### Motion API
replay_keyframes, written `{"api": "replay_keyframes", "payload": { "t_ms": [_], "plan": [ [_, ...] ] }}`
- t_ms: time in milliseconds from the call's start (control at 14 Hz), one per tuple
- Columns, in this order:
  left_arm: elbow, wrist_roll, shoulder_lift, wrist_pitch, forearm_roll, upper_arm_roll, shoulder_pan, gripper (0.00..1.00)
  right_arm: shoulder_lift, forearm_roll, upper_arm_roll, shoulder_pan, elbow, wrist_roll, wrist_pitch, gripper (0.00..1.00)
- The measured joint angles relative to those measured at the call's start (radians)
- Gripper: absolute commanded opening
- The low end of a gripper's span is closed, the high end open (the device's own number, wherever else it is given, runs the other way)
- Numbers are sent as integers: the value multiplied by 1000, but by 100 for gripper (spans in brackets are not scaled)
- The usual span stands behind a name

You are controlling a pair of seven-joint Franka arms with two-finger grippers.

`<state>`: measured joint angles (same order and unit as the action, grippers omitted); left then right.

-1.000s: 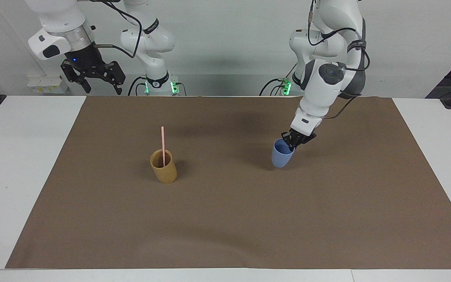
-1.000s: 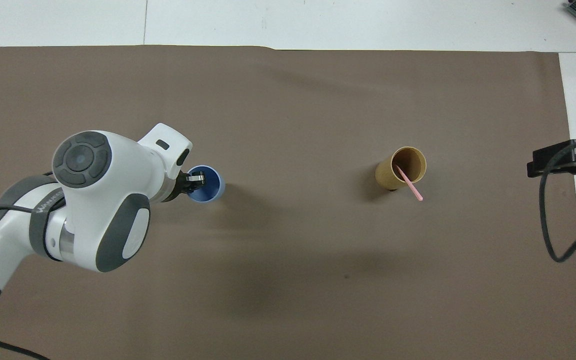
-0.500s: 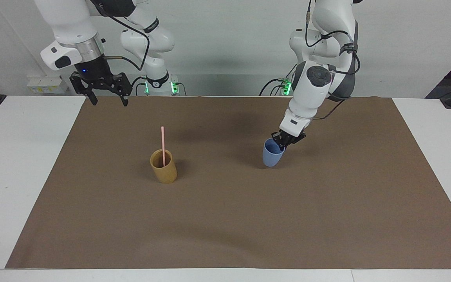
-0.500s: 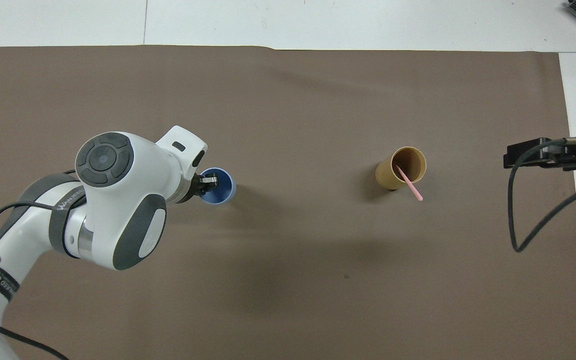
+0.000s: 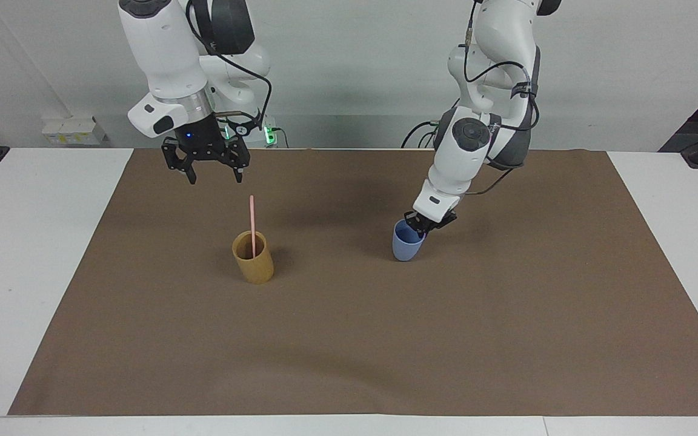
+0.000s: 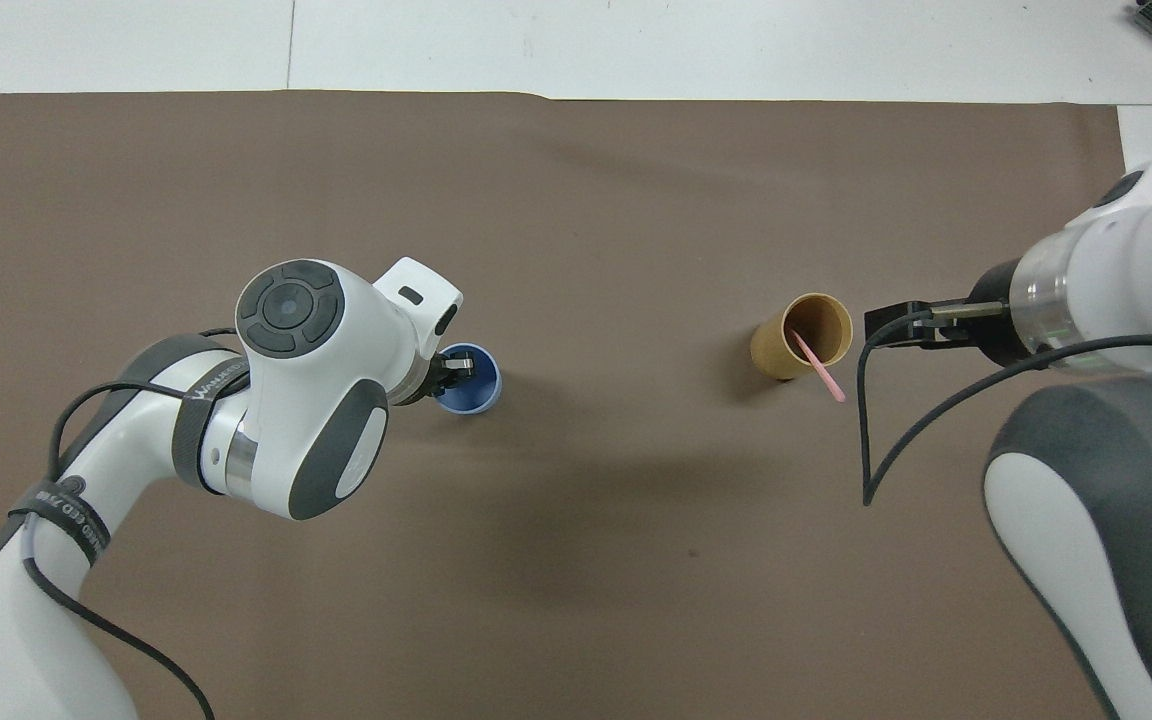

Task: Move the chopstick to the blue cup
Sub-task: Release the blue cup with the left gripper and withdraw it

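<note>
My left gripper should open and move away first, because it is in the way of the blue cup's opening (image 6: 481, 382). My right gripper will then pull the chopstick (image 5: 252, 212) out of the tan-brown cup.
The pale-pink chopstick (image 5: 252, 221) (image 6: 820, 369) stands leaning in the tan-brown cup (image 5: 254, 266) (image 6: 776, 345). My right gripper (image 5: 210, 177) (image 6: 898, 325) hangs open over the mat close by that cup, higher than the chopstick's top and touching nothing. Toward the left arm's end, the blue cup (image 5: 405, 248) (image 6: 479, 396) sits low at the mat, a little tilted. My left gripper (image 5: 422, 227) (image 6: 452, 370) is shut on its rim, one finger inside the cup.
A brown mat (image 5: 349, 339) covers most of the white table (image 5: 34, 254); bare white strips run along both ends. A black cable (image 6: 871, 440) loops down from the right arm's wrist. Between the two cups there is only mat.
My left gripper has carried the blue cup toward the tan-brown cup. My right arm has swung in from the table's end and lowered to near the chopstick, staying open.
</note>
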<state>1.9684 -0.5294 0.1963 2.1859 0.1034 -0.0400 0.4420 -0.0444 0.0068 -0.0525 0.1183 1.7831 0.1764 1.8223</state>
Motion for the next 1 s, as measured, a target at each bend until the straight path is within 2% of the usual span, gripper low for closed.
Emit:
{"api": "replay_keyframes", "payload": {
  "t_ms": [143,429,500,643,786,1000],
  "plan": [
    [-3,-4,0,0,0,0,0,100,-4,0,0,14,74,18,85,100],
    [-11,-22,1,0,1,1,0,100,-11,0,0,48,179,27,140,100],
    [-18,-23,0,-1,1,1,0,100,-13,0,0,58,197,28,148,97],
    [-41,-24,-8,-25,1,5,0,100,-16,0,0,73,222,30,166,80],
    [-81,-23,-54,-119,1,21,-11,100,-20,0,0,75,233,31,168,74],
    [-130,125,-181,-337,0,34,-125,100,-34,0,1,75,253,31,168,67]
  ]
}}
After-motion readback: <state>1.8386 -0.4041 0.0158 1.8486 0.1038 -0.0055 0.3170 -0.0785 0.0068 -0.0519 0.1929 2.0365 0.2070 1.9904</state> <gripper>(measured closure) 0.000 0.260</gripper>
